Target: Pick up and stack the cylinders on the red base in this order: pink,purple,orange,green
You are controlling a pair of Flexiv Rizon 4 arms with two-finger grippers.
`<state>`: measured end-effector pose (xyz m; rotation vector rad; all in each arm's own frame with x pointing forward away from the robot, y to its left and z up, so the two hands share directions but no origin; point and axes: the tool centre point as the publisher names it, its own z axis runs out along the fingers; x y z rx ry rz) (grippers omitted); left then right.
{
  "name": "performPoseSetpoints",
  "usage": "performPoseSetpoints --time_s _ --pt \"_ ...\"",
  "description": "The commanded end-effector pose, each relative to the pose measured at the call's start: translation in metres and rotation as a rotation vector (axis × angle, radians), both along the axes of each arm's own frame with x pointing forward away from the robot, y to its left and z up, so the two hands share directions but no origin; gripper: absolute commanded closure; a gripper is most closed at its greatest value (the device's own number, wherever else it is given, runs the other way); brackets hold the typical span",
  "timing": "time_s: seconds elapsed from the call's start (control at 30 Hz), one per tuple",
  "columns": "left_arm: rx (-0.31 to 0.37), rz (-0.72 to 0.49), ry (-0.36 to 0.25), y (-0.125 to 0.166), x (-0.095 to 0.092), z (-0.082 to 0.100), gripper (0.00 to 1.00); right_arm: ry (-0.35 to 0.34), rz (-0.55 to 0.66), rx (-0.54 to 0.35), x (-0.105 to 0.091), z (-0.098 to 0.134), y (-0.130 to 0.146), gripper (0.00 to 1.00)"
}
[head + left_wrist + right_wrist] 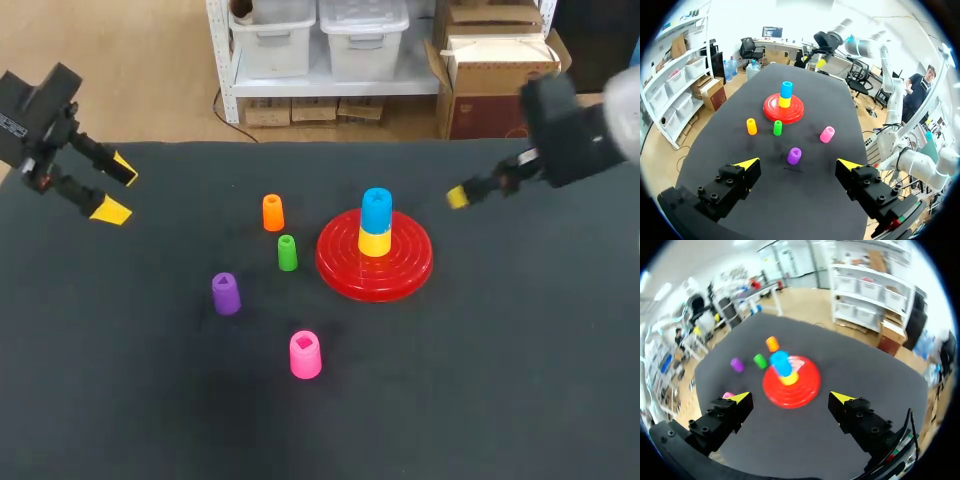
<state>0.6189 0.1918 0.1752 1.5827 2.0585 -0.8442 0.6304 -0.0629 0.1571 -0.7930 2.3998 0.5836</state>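
Note:
I expect the pink cylinder (306, 356) to let the blue one show through when I lower it, because it has a diamond opening in its top (304, 343).
The red base (410, 270) lies right of the table's middle, carrying a yellow cylinder (375, 242) with a blue one (377, 208) on top. To its left stand the orange (273, 212), green (287, 252), purple (226, 293) and pink (305, 354) cylinders, all loose on the black table. My left gripper (117, 190) hangs open and empty over the far left edge; in its wrist view the purple cylinder (794, 155) is nearest ahead. My right gripper (790, 397) is open and empty, up over the table's right, looking down at the base (807, 382).
The black tabletop (480, 380) spreads wide around the cylinders, with bare cloth at the front and right. My right arm (840, 37) shows beyond the base in the left wrist view. The pink cylinder (728, 396) peeks out beside one right finger.

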Motion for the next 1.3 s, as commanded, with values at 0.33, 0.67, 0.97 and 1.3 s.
performPoseSetpoints --time_s 0.33,0.67,0.97,1.3 --pt "0.0 0.0 -0.001 0.0 0.0 -0.001 0.0 -0.052 0.371 -0.29 -0.093 0.0 0.112 0.0" --pt "0.0 0.0 -0.001 0.0 0.0 -0.001 0.0 0.064 0.516 -0.444 -0.108 -0.045 0.152 0.0" --pt "0.0 0.0 -0.001 0.0 0.0 -0.001 0.0 0.121 0.592 -0.514 -0.117 -0.074 0.171 0.0" --pt "0.0 0.0 -0.001 0.0 0.0 -0.001 0.0 0.135 0.615 -0.576 -0.126 -0.105 0.176 0.0"
